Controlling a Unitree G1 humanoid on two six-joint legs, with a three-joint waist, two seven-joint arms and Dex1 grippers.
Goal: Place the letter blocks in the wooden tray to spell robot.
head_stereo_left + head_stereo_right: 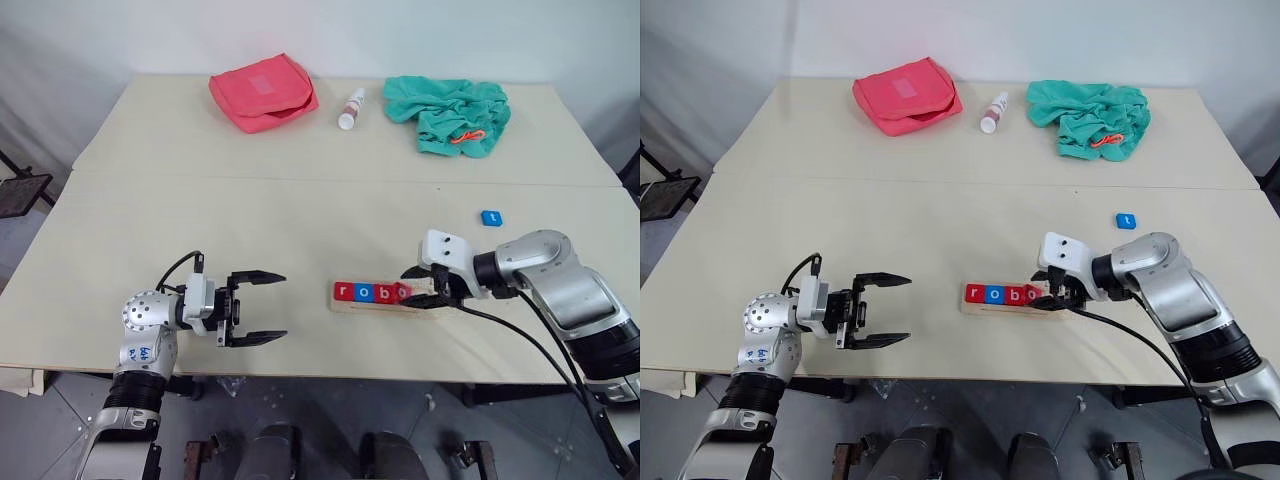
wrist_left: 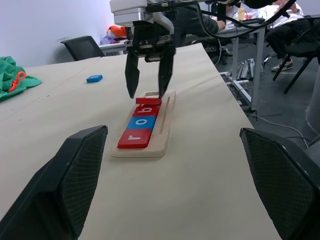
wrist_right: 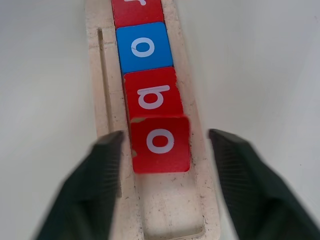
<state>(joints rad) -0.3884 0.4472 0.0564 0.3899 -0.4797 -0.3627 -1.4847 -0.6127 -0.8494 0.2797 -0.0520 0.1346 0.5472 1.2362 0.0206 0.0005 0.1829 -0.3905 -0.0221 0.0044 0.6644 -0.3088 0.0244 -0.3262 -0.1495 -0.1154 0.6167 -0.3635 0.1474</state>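
The red o sits tilted on the red b's edge [image 3: 157, 117]. My right gripper should close and press the red o flat [image 3: 160, 146] before it gets the blue t.
The wooden tray [image 1: 370, 308] lies near the table's front edge, right of centre. In it sit a red r [image 1: 342, 291], a blue o [image 1: 362, 292], a red b [image 1: 383, 292] and a red o [image 3: 160, 145] in a row. My right gripper [image 1: 420, 287] hangs open over the red o, one finger on each side with a gap to both. Whether that block lies fully flat I cannot tell. A blue t block [image 1: 490, 217] lies alone on the table behind and to the right. My left gripper [image 1: 282, 306] stands open and empty left of the tray, pointing toward it.
Along the far edge lie a pink pouch [image 1: 263, 90], a small white bottle [image 1: 351, 108] and a crumpled green cloth [image 1: 450, 113]. The tray's right end [image 3: 170, 220] beyond the red o is bare. The table's front edge runs just below both grippers.
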